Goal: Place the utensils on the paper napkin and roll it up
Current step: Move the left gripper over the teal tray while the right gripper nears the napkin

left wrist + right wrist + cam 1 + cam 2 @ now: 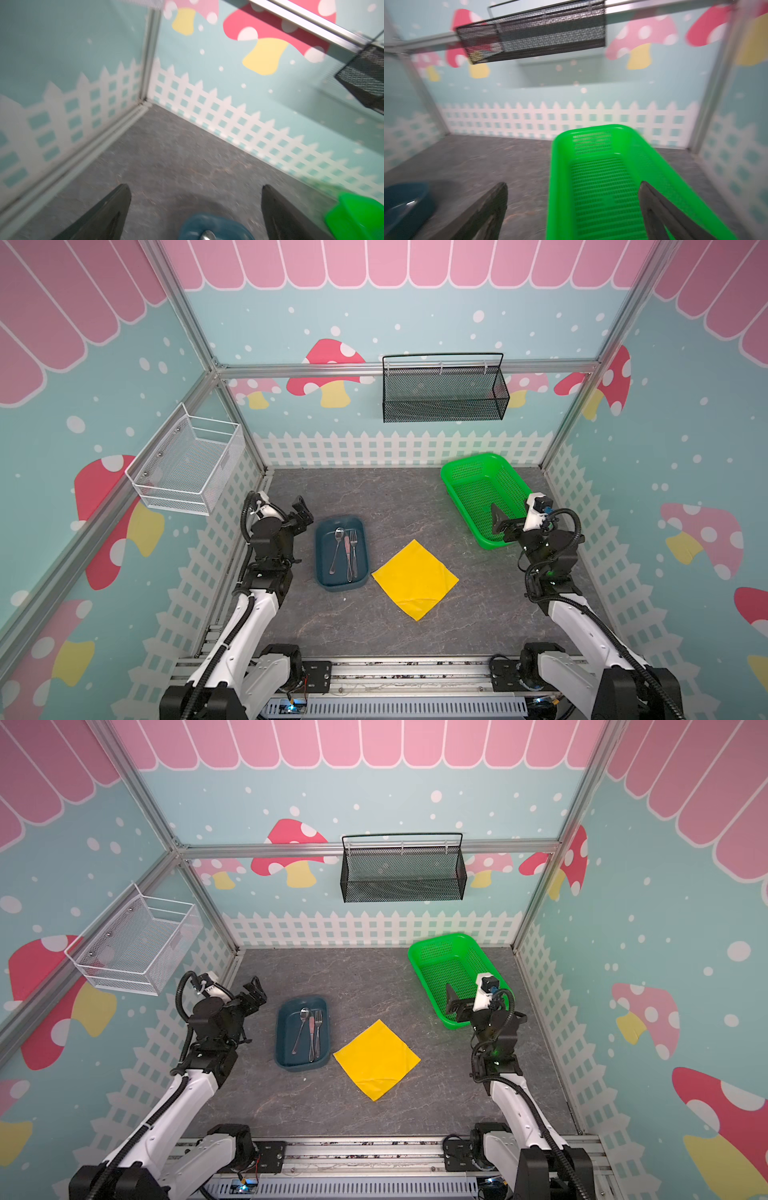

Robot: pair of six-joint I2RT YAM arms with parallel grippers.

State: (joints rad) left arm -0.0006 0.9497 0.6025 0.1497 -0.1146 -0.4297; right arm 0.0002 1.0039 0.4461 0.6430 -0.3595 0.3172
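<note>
The utensils (pixel 348 566) are in the open dark blue tray, so the robot's left gripper should go on moving over the tray (pixel 341 553) until its fingers are above the utensils.
The utensils, a spoon (pixel 337 549), a knife (pixel 348 556) and a fork (pixel 354 551), lie side by side in a dark blue tray (pixel 322 570) left of centre in both top views. The yellow paper napkin (pixel 415 578) lies flat on the grey table just right of the tray, turned like a diamond. My left gripper (pixel 302 512) hovers open, up and to the left of the tray. In the left wrist view the tray's end (pixel 193 225) and the spoon's tip (pixel 207 235) show between the open fingers. My right gripper (pixel 496 522) hangs open and empty over the green basket's near end.
A green perforated basket (pixel 482 489) stands at the back right of the table. A black mesh basket (pixel 444 391) hangs on the back wall and a white wire basket (pixel 187 462) on the left wall. Walls close the table on three sides.
</note>
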